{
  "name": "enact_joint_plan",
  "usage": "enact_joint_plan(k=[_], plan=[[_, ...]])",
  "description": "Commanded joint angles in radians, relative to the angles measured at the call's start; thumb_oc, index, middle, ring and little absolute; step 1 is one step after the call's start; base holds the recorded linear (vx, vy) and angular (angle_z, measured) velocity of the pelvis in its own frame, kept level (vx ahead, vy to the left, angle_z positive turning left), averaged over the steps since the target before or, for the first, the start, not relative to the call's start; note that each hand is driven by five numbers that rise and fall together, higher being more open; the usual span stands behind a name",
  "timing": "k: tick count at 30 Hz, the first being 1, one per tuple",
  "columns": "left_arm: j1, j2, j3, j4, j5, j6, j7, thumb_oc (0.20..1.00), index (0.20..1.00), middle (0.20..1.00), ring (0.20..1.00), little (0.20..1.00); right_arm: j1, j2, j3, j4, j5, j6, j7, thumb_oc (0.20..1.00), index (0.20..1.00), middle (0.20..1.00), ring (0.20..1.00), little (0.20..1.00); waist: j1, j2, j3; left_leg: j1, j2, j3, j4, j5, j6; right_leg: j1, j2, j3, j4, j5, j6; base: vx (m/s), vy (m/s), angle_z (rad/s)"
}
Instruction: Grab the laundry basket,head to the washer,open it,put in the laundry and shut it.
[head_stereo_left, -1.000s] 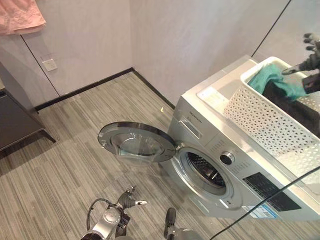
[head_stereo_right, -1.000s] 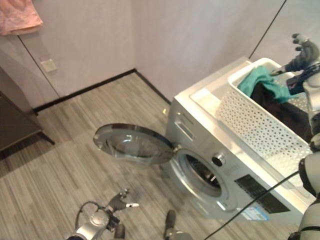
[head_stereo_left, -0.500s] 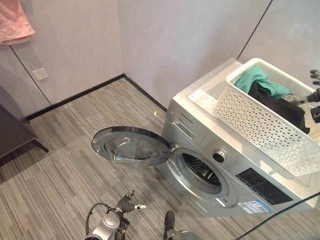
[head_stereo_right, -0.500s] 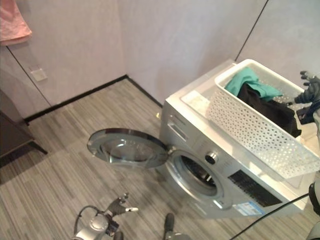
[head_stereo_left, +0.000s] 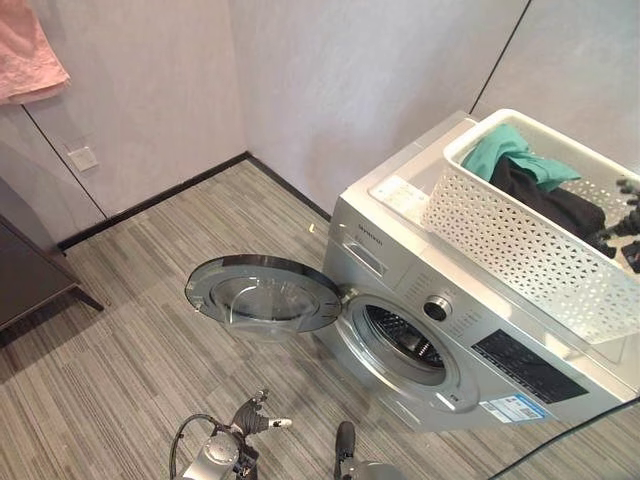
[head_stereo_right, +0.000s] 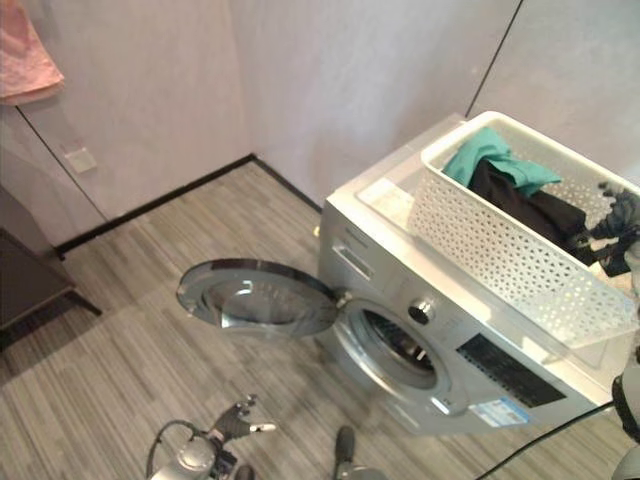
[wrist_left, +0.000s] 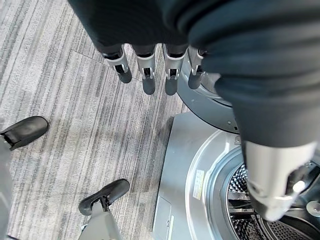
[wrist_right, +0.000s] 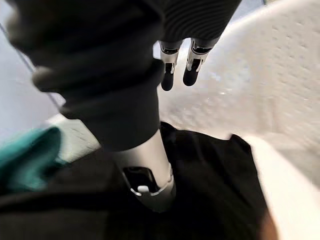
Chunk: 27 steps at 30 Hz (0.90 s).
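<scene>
The teal cloth lies over just one end (head_stereo_left: 530, 172) of the black garment (head_stereo_left: 553, 207), so I expect the black garment to come out by itself when the robot lifts it.
A silver front-loading washer (head_stereo_left: 392, 262) stands against the wall. Its round door (head_stereo_left: 262, 294) is swung wide open to the left and the drum mouth (head_stereo_left: 405, 345) shows dark. On its top sits the white perforated laundry basket (head_stereo_left: 510, 240), holding a teal cloth (head_stereo_left: 510, 155) and a black garment (head_stereo_left: 550, 205). My right hand (head_stereo_right: 615, 212) hovers open over the basket's right end. Its straight fingers (wrist_right: 180, 65) sit just above the black garment (wrist_right: 210, 190). My left hand (head_stereo_left: 250, 418) hangs low and open near the floor before the door, with its fingers (wrist_left: 145, 75) straight.
A pink cloth (head_stereo_left: 30, 55) hangs at the upper left above a dark cabinet (head_stereo_left: 30, 280). A wall socket (head_stereo_left: 82, 158) sits on the left wall. Walls close in behind and beside the washer. Striped grey floor (head_stereo_left: 130, 330) stretches to the left of the open door.
My right hand has come down from the basket's far end, near the teal cloth, to its right end over the black garment. The camera has shifted slightly. The left hand stays low.
</scene>
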Motion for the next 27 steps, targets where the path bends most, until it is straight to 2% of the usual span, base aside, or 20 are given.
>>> enact_joint_plan(k=[1,5,11,19,21,22,27], plan=[[-0.062,0.01,-0.026,-0.056,-0.017,-0.048,0.0,1.0,1.0,1.0,1.0,1.0,-0.123,-0.023,0.034,0.077,-0.053,-0.005,-0.002,1.0,1.0,1.0,1.0,1.0,0.026,-0.03,0.052,-0.017,0.031,-0.005,0.004,-0.029,0.005,0.09,-0.062,0.027,0.028,-0.15,0.09,0.0,0.0,0.0],[-0.068,0.01,-0.048,-0.076,-0.019,-0.048,-0.004,1.0,1.0,1.0,1.0,1.0,-0.157,0.018,0.049,0.141,-0.091,0.001,-0.005,1.0,1.0,1.0,1.0,1.0,0.036,-0.027,0.06,-0.031,0.029,-0.015,0.004,-0.024,0.005,0.085,-0.063,0.017,0.024,-0.15,0.089,0.0,-0.001,0.01],[-0.093,0.015,-0.081,-0.154,-0.046,-0.047,-0.01,1.0,1.0,1.0,1.0,1.0,-0.178,0.13,0.002,0.2,-0.066,0.011,-0.048,1.0,1.0,1.0,1.0,1.0,0.064,-0.015,0.08,-0.069,0.025,-0.033,0.004,-0.012,0.008,0.07,-0.065,0.002,0.014,-0.145,0.088,-0.01,-0.009,0.05],[-0.081,0.018,-0.087,-0.146,-0.028,-0.037,-0.016,1.0,1.0,1.0,1.0,1.0,-0.152,0.18,0.015,0.21,-0.119,0.019,-0.041,1.0,1.0,1.0,1.0,1.0,0.077,-0.013,0.074,-0.068,0.022,-0.045,0.004,-0.014,0.012,0.084,-0.068,-0.016,0.015,-0.15,0.085,0.01,-0.001,0.13],[-0.077,0.021,-0.082,-0.139,-0.027,-0.036,-0.015,1.0,1.0,1.0,1.0,1.0,-0.151,0.177,0.016,0.222,-0.138,0.02,-0.042,0.426,0.426,0.426,0.426,0.426,0.08,-0.016,0.072,-0.065,0.021,-0.047,0.004,-0.016,0.013,0.088,-0.069,-0.017,0.016,-0.15,0.086,0.01,0.005,0.02],[-0.077,0.021,-0.08,-0.137,-0.027,-0.036,-0.015,1.0,1.0,1.0,1.0,1.0,-0.151,0.174,0.016,0.227,-0.141,0.021,-0.043,0.2,0.2,0.2,0.2,0.2,0.08,-0.016,0.072,-0.063,0.021,-0.047,0.004,-0.017,0.013,0.089,-0.069,-0.017,0.017,-0.15,0.086,0.01,0.012,0.05],[-0.08,0.02,-0.067,-0.118,-0.018,-0.035,-0.007,1.0,1.0,1.0,1.0,1.0,-0.133,0.145,-0.006,0.223,-0.126,0.024,-0.042,0.2,0.2,0.2,0.2,0.2,0.074,-0.023,0.064,-0.046,0.021,-0.045,0.004,-0.025,0.014,0.102,-0.071,-0.016,0.019,-0.153,0.086,0.0,0.002,0.01]])
